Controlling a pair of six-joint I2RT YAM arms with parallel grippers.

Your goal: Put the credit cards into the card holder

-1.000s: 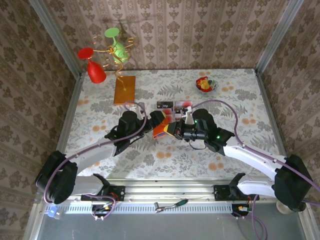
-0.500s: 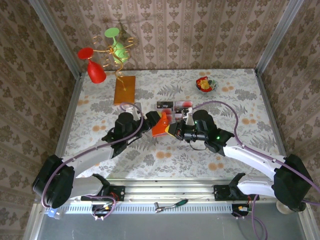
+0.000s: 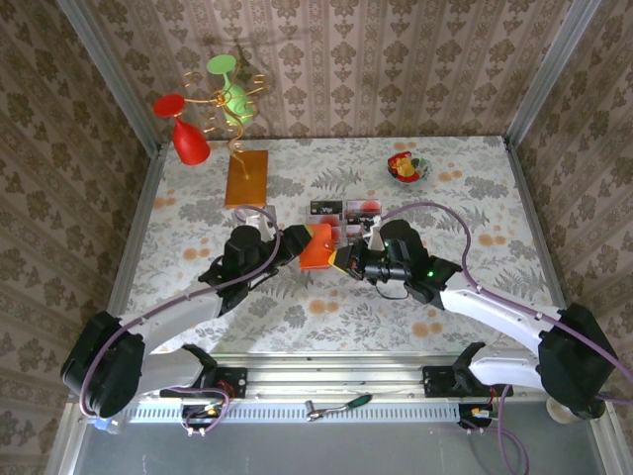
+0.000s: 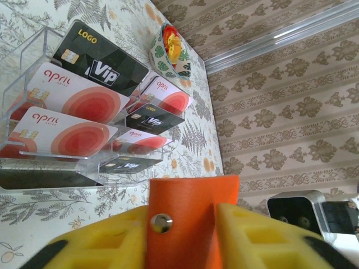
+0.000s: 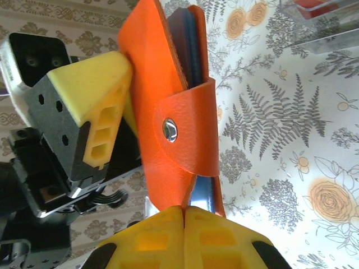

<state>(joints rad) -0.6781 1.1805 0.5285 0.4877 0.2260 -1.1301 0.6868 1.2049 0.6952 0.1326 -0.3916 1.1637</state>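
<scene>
I should keep the card holder still with my left gripper and first free the strap's flap [image 5: 193, 143] with my right gripper, because the snap stud [image 5: 170, 130] holds the strap closed across the card holder.
The orange card holder [image 3: 316, 247] hangs above the table between both arms. My left gripper [image 3: 303, 243] is shut on it; in the left wrist view the card holder [image 4: 190, 207] with its snap stud sits pinched between the yellow fingers [image 4: 101, 244]. My right gripper [image 5: 184, 224] is shut on the card holder [image 5: 162, 106] at its lower edge, where the blue-grey inside shows. The credit cards [image 4: 73, 98], red-and-white and black, lie in a clear plastic tray [image 3: 344, 210] just beyond the grippers.
A small patterned bowl [image 3: 407, 167] holding red and yellow pieces stands at the back right. An orange-brown wooden board [image 3: 246, 178] lies at the back left, below a wire stand [image 3: 213, 109] with red and green glasses. Wallpapered walls enclose the table.
My left gripper has closed onto the card holder, which has turned more upright and shifted slightly back. The right gripper has kept its grip throughout.
</scene>
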